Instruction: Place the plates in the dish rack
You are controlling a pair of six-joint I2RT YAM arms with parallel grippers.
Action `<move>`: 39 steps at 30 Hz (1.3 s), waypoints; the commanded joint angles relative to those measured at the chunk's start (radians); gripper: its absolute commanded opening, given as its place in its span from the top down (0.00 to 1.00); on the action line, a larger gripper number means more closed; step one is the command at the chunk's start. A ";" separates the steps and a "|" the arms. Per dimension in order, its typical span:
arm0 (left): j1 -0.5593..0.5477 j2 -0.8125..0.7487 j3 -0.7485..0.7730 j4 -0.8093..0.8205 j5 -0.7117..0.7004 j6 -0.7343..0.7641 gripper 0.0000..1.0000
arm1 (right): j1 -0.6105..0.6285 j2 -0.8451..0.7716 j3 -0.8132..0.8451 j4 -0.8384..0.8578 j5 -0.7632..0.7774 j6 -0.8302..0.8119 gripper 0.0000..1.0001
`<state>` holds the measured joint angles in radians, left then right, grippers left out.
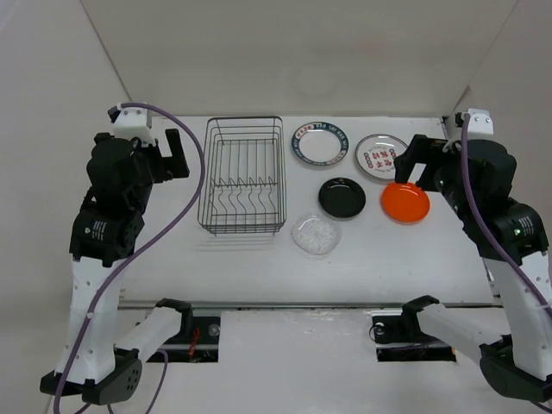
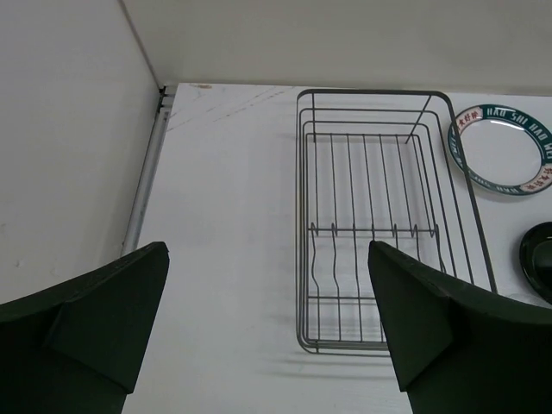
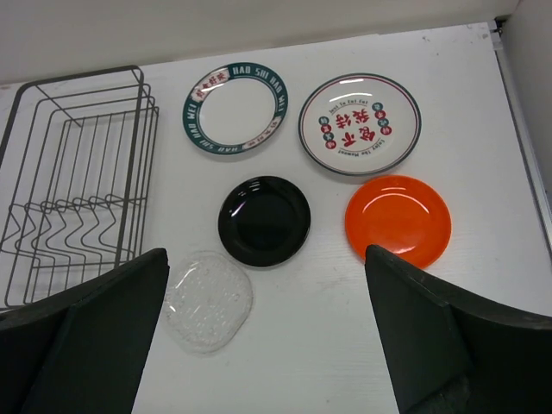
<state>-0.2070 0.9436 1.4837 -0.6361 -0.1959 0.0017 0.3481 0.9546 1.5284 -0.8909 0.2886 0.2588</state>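
My right gripper should keep on, since the dark-rimmed white plate's rim (image 1: 344,143) is clear of the red-character white plate, and approach that rim until its fingers straddle it.
The empty dark wire dish rack (image 1: 244,175) stands left of centre; it shows in the left wrist view (image 2: 388,216) and the right wrist view (image 3: 78,181). Five plates lie flat to its right: dark-rimmed white (image 1: 319,143) (image 3: 235,109) (image 2: 504,151), red-character white (image 1: 382,155) (image 3: 360,123), black (image 1: 342,197) (image 3: 264,221) (image 2: 542,254), orange (image 1: 405,203) (image 3: 398,219), clear glass (image 1: 316,235) (image 3: 209,299). My left gripper (image 1: 177,155) (image 2: 267,259) is open and empty, raised left of the rack. My right gripper (image 1: 416,162) (image 3: 263,259) is open and empty, raised above the plates.
White walls enclose the table at the back and both sides. A metal rail (image 1: 302,304) runs along the near edge by the arm bases. A strip (image 2: 147,172) lines the left wall's foot.
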 commanded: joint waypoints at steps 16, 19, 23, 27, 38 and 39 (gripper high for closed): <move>0.014 -0.048 -0.115 0.159 -0.022 0.035 0.00 | -0.126 0.471 -0.107 0.582 -0.463 -0.019 0.00; 0.014 -0.039 -0.154 0.179 0.028 0.047 0.00 | -0.161 0.734 0.083 0.593 -0.579 -0.068 0.03; 0.014 -0.039 -0.206 0.233 0.131 0.058 0.00 | -0.245 1.054 0.401 0.497 -0.711 -0.115 0.11; 0.023 -0.002 -0.221 0.254 0.242 0.058 0.00 | -0.288 1.288 0.648 0.388 -0.749 -0.124 0.11; 0.023 0.035 -0.212 0.213 0.300 0.080 0.00 | -0.317 1.538 0.855 0.264 -0.790 -0.133 0.14; 0.023 0.035 -0.212 0.204 0.314 0.080 0.00 | -0.317 1.550 0.855 0.264 -0.802 -0.133 0.15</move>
<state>-0.1879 0.9924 1.2690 -0.4534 0.0654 0.0628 0.0269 2.4939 2.3348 -0.6064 -0.4469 0.1452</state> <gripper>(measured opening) 0.997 0.856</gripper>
